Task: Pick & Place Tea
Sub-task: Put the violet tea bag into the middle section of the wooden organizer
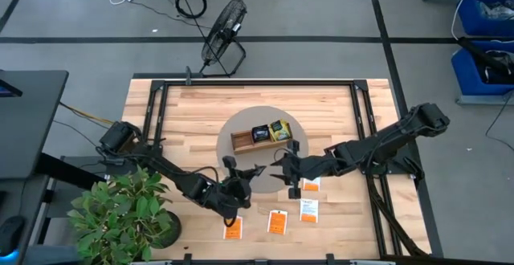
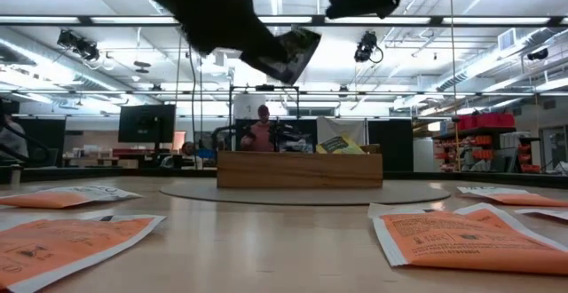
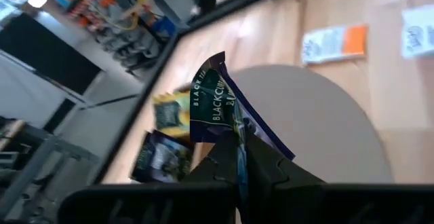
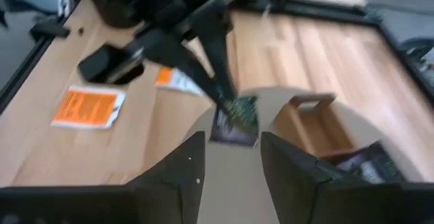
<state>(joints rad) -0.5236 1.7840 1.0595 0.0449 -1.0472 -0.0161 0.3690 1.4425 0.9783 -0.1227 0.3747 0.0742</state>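
The dark blue-black packet is held by its lower edge (image 2: 282, 67) in my left gripper, so next my right gripper grabs its free upper edge (image 2: 309, 37) and puts the packet in the wooden tray.
My left gripper (image 1: 247, 174) hangs above the near edge of the round grey mat (image 1: 241, 124), shut on a dark blue-black tea packet (image 3: 215, 105). In the low view this packet (image 2: 293, 53) is well above the table. My right gripper (image 1: 283, 169) hovers just right of it, open, with its fingers (image 4: 193, 166) pointing at the packet (image 4: 235, 119) without touching. The wooden tray (image 1: 243, 143) stands on the mat and holds a dark packet (image 1: 260, 133) and a yellow-green one (image 1: 279, 129). Several orange-and-white packets (image 1: 277, 222) lie flat on the table's near part. My left gripper pinches the dark blue-black packet by its lower edge (image 3: 237, 139) between its two fingers (image 3: 261, 166). The packet stands up out of the fingers, lifted clear of the table and tilted, with its printed face (image 3: 211, 95) showing.
A potted plant (image 1: 120, 213) stands at the table's near left corner. Orange packets (image 2: 461, 240) lie close to the low camera on both sides. A black frame (image 1: 257, 82) runs along the table's far, left and right sides. A person (image 2: 263, 131) shows in the room behind.
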